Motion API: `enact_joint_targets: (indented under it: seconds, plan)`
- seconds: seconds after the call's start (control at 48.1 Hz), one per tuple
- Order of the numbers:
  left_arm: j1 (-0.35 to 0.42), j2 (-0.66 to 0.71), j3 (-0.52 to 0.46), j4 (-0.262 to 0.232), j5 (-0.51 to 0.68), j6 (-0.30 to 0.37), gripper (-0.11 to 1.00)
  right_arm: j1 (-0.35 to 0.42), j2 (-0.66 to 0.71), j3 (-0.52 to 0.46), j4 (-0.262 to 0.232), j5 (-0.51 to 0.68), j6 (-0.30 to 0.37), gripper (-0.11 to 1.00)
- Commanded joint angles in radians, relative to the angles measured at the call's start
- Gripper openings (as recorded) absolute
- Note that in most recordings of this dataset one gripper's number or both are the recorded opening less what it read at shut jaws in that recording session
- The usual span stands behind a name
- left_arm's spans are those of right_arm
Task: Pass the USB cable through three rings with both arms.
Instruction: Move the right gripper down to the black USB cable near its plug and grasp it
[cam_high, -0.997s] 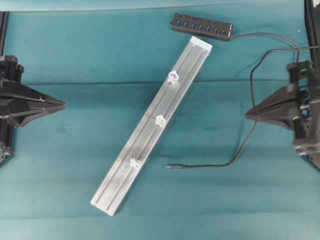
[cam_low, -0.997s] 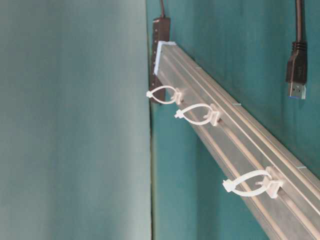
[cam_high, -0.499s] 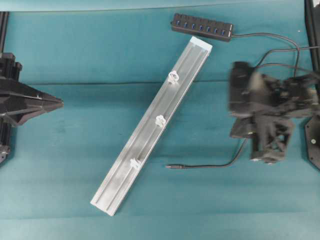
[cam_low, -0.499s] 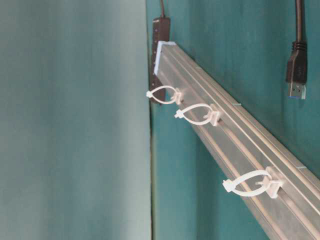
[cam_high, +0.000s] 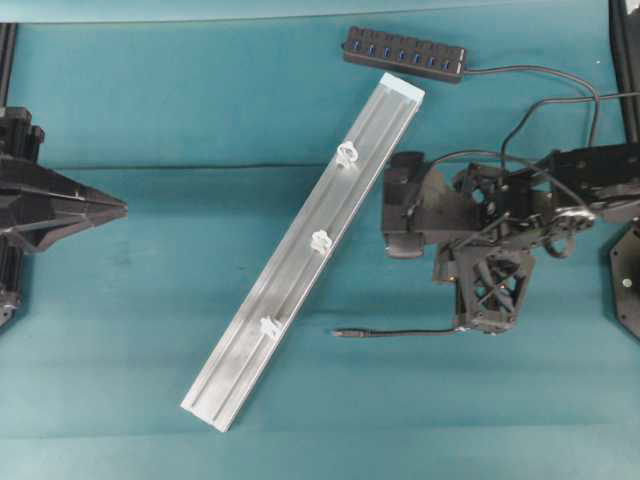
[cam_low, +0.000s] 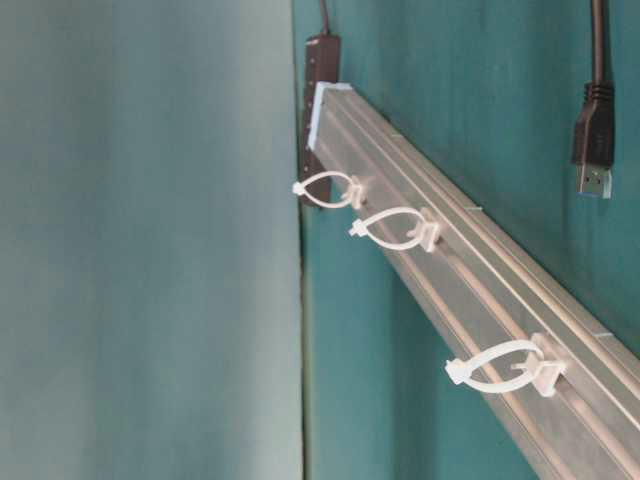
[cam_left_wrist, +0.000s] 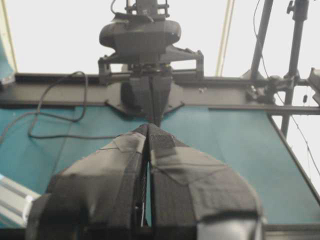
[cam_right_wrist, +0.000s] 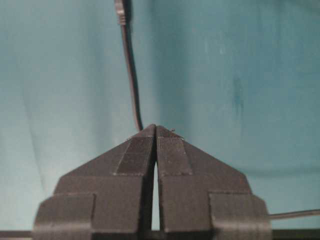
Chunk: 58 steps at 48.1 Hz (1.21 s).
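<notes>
The robot's right gripper should keep going down, open, and close just behind the plug (cam_high: 386, 333), as the USB cable (cam_high: 425, 332) lies free and square to the way its fingers close.
The USB cable (cam_high: 420, 331) lies on the teal mat, and its slim plug (cam_high: 345, 332) points left towards the rail. In the right wrist view the cable (cam_right_wrist: 129, 65) runs from under the fingertips up to the plug (cam_right_wrist: 119, 12). My right gripper (cam_right_wrist: 155, 127) is shut and empty; it points down over the cable (cam_high: 487, 322). The three rings (cam_high: 346, 153) (cam_high: 321, 240) (cam_high: 269, 326) stand along the silver rail (cam_high: 300, 270). At table level the rings (cam_low: 330, 188) (cam_low: 395, 228) (cam_low: 500, 367) show as whitish loops. My left gripper (cam_high: 125, 208) (cam_left_wrist: 149, 131) is shut and empty at the far left.
The black hub (cam_high: 403, 52) with blue ports lies beyond the rail's far end, its cord looping right past the right arm. A black plug with a silver end (cam_low: 593, 150) shows at the top right of the table-level view. The rail's corner (cam_left_wrist: 10, 200) shows low left.
My right arm has swung in from the right edge towards the middle and now points down over the cable. The left arm, cable and rail have not moved.
</notes>
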Motion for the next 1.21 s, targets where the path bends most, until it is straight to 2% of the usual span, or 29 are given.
enact_joint_targets:
  seconds: [0.0,0.062,0.125,0.249,0.374,0.457,0.499,0.644,0.81,1.184]
  plan:
    - [-0.002,0.003,-0.028,0.003,-0.003,0.000,-0.01,0.005,0.025,-0.015,0.002,0.000,-0.002,0.01]
    - [-0.002,0.003,-0.028,0.003,-0.003,0.000,-0.01,0.005,0.041,-0.015,0.003,-0.002,0.003,0.02]
    - [-0.002,0.003,-0.028,0.003,-0.003,0.000,-0.01,0.006,0.055,-0.018,0.006,-0.006,0.005,0.09]
    - [-0.002,0.003,-0.028,0.003,0.003,0.000,-0.01,0.008,0.077,-0.017,-0.005,-0.011,0.005,0.39]
    - [-0.002,0.003,-0.028,0.003,0.021,0.000,-0.01,0.015,0.097,-0.003,-0.048,-0.031,0.008,0.75]
    - [-0.002,0.003,-0.028,0.003,0.031,-0.002,-0.01,0.015,0.106,0.006,-0.054,-0.055,0.008,0.91]
    - [-0.002,0.003,-0.028,0.003,0.034,-0.002,-0.01,0.015,0.110,0.014,-0.054,-0.078,0.008,0.93]
    - [-0.002,0.003,-0.028,0.003,0.034,-0.002,-0.01,0.020,0.132,0.041,-0.052,-0.183,0.009,0.90]
    - [-0.002,0.003,-0.028,0.003,0.034,-0.018,-0.01,0.037,0.187,0.064,-0.037,-0.250,0.005,0.90]
    - [-0.002,0.006,-0.026,0.003,0.067,-0.021,-0.01,0.101,0.270,0.069,-0.003,-0.295,0.009,0.90]
